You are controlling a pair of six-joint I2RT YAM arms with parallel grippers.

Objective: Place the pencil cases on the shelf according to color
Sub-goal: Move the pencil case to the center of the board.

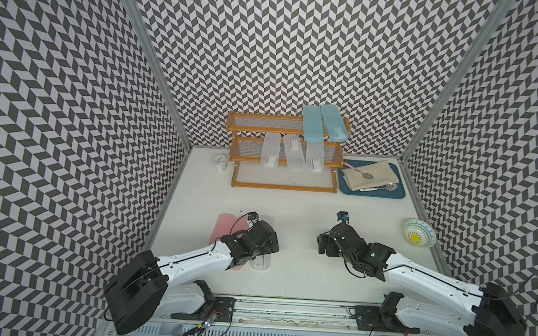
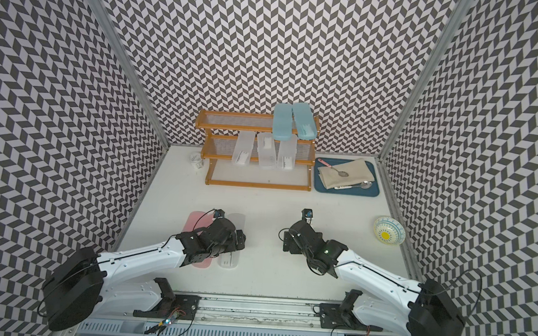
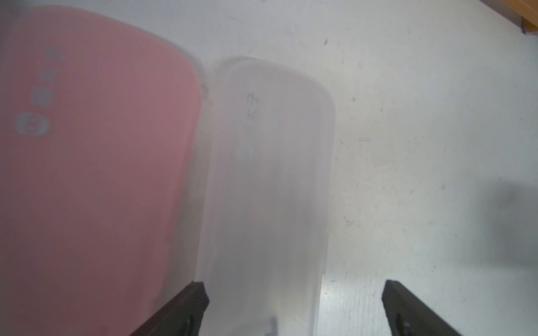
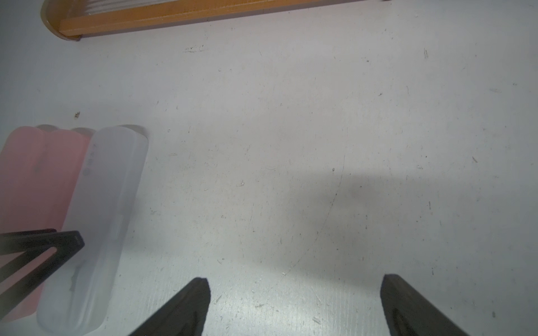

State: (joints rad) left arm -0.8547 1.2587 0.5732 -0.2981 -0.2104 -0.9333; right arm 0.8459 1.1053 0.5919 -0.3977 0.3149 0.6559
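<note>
The clear case lies tight along the pink case with little room for fingers, so I need to move the two cases apart before my left gripper grabs the clear case's near end.
The shelf stands at the back. Two light blue pencil cases lie on its top tier and three clear ones on the middle tier. The bottom tier holds nothing. At the front left of the table, two pink cases lie beside a clear case. My left gripper is open and straddles the clear case. One finger sits at the seam with the pink case, the other over bare table. My right gripper is open over bare table.
A dark blue tray with a beige cloth and spoons sits right of the shelf. A patterned bowl is at the right edge. A small white cup stands left of the shelf. Patterned walls close in three sides.
</note>
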